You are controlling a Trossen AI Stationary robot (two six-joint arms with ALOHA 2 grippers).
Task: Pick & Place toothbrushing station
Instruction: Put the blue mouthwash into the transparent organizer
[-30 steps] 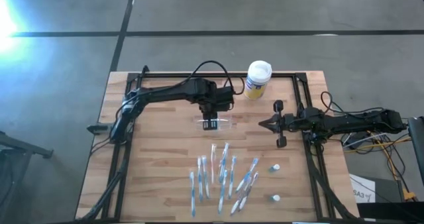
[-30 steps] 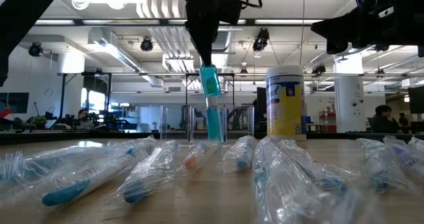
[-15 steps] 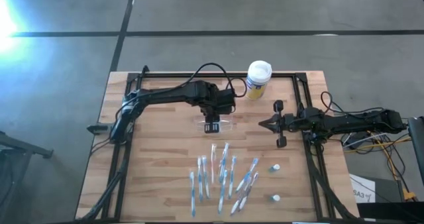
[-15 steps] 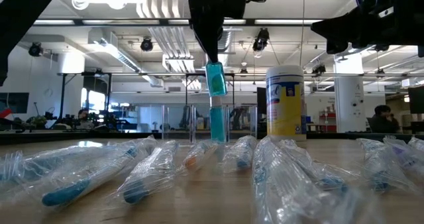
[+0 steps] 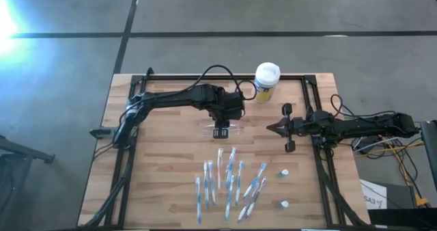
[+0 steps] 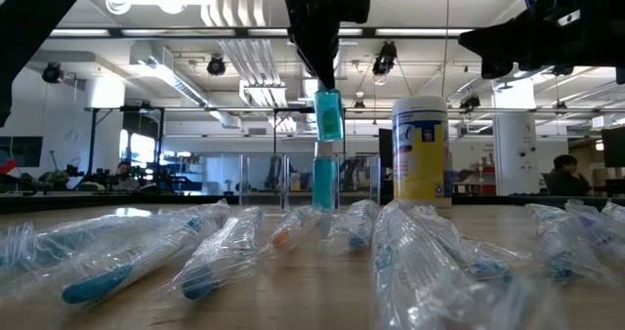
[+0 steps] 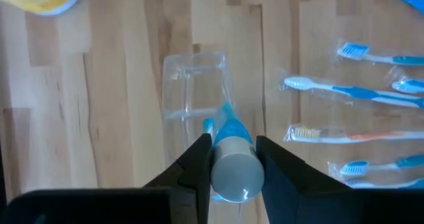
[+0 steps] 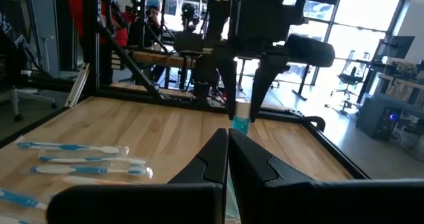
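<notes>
The blue tube in the robot's left gripper hangs above another blue tube in the holder [image 6: 324, 184], so the robot should move it over the free space [image 6: 302, 184] next to that one before lowering it.
The toothbrushing station, a small clear holder [image 7: 192, 85], stands on the wooden table [image 5: 164, 183] near its middle, mostly under my left gripper [image 5: 221, 130]. That gripper is shut on a blue tube with a grey round cap [image 6: 329, 115]. The tube hangs nearly upright at the holder, and a second blue tube [image 6: 324, 182] shows through the holder's clear wall. I cannot tell whether the held tube touches the holder's floor. My right gripper [image 5: 270, 128] waits shut and level at the table's right side, pointing left, with nothing in it. My left gripper pinches the tube at its capped upper end [image 7: 232, 177] between its two fingers [image 7: 195, 164]. The fingers come steeply from above, pointing down. The tube hangs below them, nearly upright, with its lower end at the clear holder, and a second tube stands inside the holder.
A yellow canister with a white lid [image 5: 266, 80] stands at the far edge, right of the holder. Several wrapped toothbrushes [image 5: 229, 180] lie spread over the near half of the table. Two small white-capped items [image 5: 283, 172] lie near the right rail.
My left gripper has tipped, swinging the tube's upper end toward the table's right. The tube has gone from leaning to nearly upright. Its lower part has stayed at the holder and shifted only slightly. The hold is unchanged.
</notes>
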